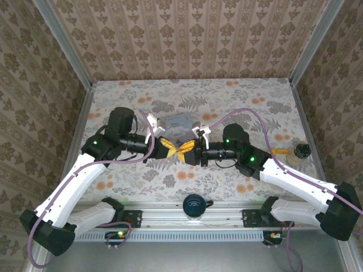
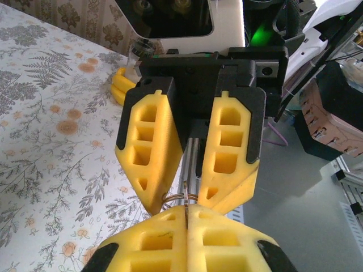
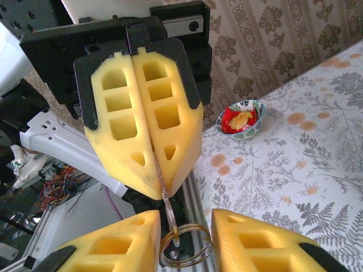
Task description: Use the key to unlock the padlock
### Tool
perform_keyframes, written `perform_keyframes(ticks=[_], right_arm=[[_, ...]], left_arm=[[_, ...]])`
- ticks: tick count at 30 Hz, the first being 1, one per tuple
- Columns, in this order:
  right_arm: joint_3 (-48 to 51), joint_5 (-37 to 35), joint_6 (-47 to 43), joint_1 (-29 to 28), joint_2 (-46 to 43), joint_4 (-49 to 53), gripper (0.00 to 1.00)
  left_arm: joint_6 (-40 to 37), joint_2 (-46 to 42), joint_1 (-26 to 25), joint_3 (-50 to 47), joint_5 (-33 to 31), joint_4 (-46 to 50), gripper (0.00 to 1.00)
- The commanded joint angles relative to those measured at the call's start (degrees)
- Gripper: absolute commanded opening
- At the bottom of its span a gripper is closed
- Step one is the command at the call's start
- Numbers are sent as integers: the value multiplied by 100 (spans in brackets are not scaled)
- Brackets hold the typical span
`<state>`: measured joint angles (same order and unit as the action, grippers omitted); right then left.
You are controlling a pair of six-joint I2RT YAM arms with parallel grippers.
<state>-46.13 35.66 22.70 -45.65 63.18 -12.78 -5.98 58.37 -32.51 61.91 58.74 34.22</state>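
My left gripper covers the key's blade (image 3: 161, 180), so my right gripper should take the key by its ring end (image 3: 176, 237), freeing my left gripper to hold the padlock.
My two grippers meet tip to tip above the middle of the flowered table (image 1: 227, 102). The left gripper (image 1: 169, 148) (image 2: 187, 214) is shut on the thin metal key (image 2: 187, 205) (image 3: 169, 207), whose head sticks out of its yellow fingertips. A brassy wire key ring (image 3: 184, 252) (image 2: 177, 198) hangs from the key's head. The right gripper (image 1: 185, 151) (image 3: 186, 220) stands open, one finger on each side of the ring and very close to it. The padlock is out of view.
A grey box (image 1: 178, 122) lies just behind the grippers. A black knob-like object (image 1: 302, 150) and a small yellow thing (image 1: 279, 151) sit at the right edge. A bowl of red-wrapped sweets (image 3: 241, 118) stands by the wall. A dark round object (image 1: 194, 205) rests on the front rail.
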Motion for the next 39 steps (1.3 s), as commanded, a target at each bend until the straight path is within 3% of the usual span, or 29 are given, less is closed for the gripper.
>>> perform_keyframes(ticks=[1,9,15,18,20,23,26,35,39], right_arm=[[-86,156,20,-41,28,-181,27],[-56,90,-17,-45,-24,-181,0],[136,-472,15,-43,-289,-126,0],[168,-838,39,-36,-441,82,0],[149,-1125,61,-21,-510,311,0],[108,-1317,177,57,-567,649,0],[13,-1605,350,130,-601,1073,0],[-252,-2691,1186,332,-726,2601,0],[-131,-2887,1435,399,-893,3056,0]], left_arm=[[77,-97,43,-47,182,-82,0],[131,-115,118,-98,208,-143,0],[581,-227,283,-255,183,-563,2],[1063,-311,415,-353,123,-991,40],[1385,-398,488,-413,-16,-1293,58],[1791,-602,555,-517,-484,-1681,85],[2012,-810,563,-621,-1176,-1866,100],[2668,-1073,430,-1134,-3580,-1478,100],[3090,-1150,-80,-1559,-4841,-1434,100]])
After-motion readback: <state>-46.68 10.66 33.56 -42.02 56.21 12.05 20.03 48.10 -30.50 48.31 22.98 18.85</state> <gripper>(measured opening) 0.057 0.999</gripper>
